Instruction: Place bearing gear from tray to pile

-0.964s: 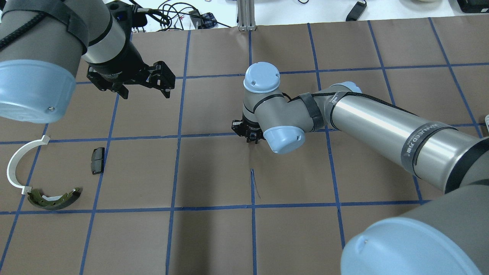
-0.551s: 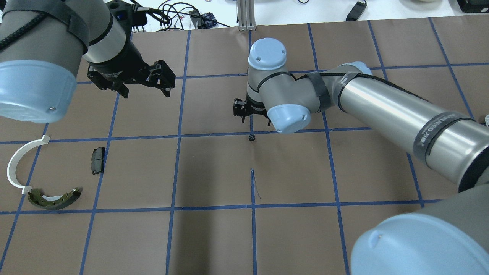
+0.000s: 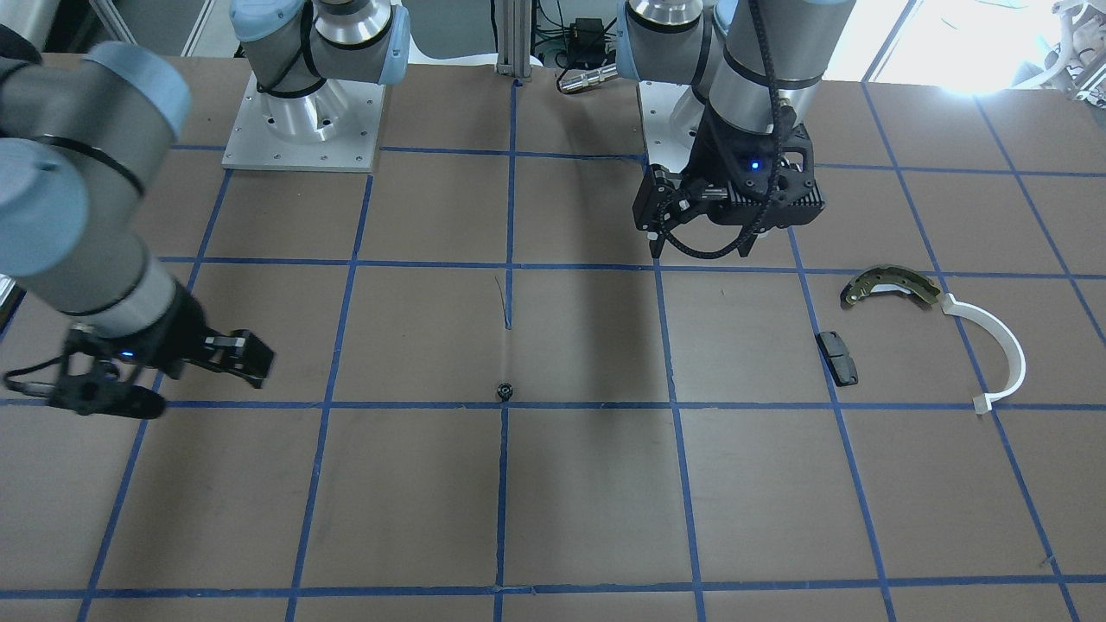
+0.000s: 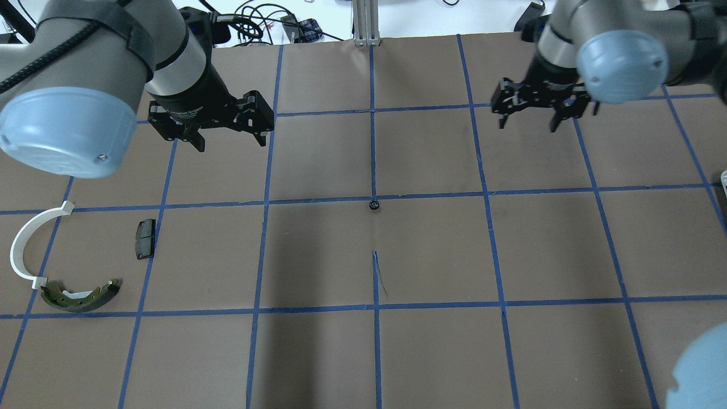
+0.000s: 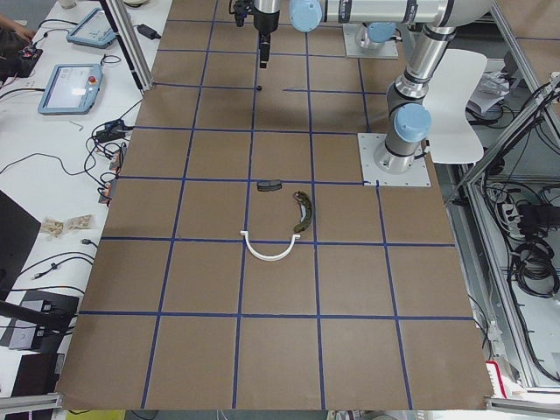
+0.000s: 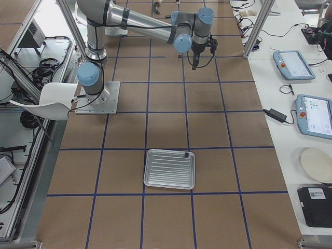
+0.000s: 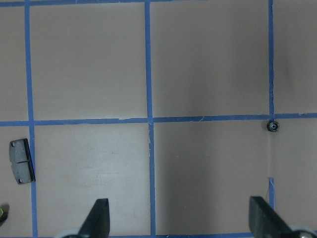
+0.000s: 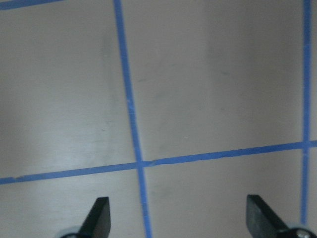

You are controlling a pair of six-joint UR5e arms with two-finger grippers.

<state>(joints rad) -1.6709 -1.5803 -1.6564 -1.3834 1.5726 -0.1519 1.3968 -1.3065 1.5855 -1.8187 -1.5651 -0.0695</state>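
Note:
My right gripper is open and should keep moving away from the bearing gear that lies free on the table where the blue lines cross, so that my left gripper can reach it next.
The bearing gear (image 4: 373,205) is a small black toothed ring lying alone on the brown table at a blue tape crossing; it also shows in the front view (image 3: 504,391) and the left wrist view (image 7: 273,126). My left gripper (image 4: 231,144) hangs open and empty above the table, left of and beyond the gear. My right gripper (image 4: 528,126) is open and empty, far right of the gear. The pile lies at the near left: brake shoe (image 4: 82,295), white arc (image 4: 23,244), black pad (image 4: 145,238). The tray (image 6: 166,174) shows in the right side view.
The table is brown paper with a blue tape grid. A small dark item (image 6: 185,154) sits at the tray's far corner. Cables and an aluminium post (image 4: 366,23) lie beyond the table's far edge. The pad also shows in the left wrist view (image 7: 21,161).
My right gripper let go of the gear at the table's middle, rose and swung far to the right. My left gripper shifted slightly right. The gear stays where it was set down.

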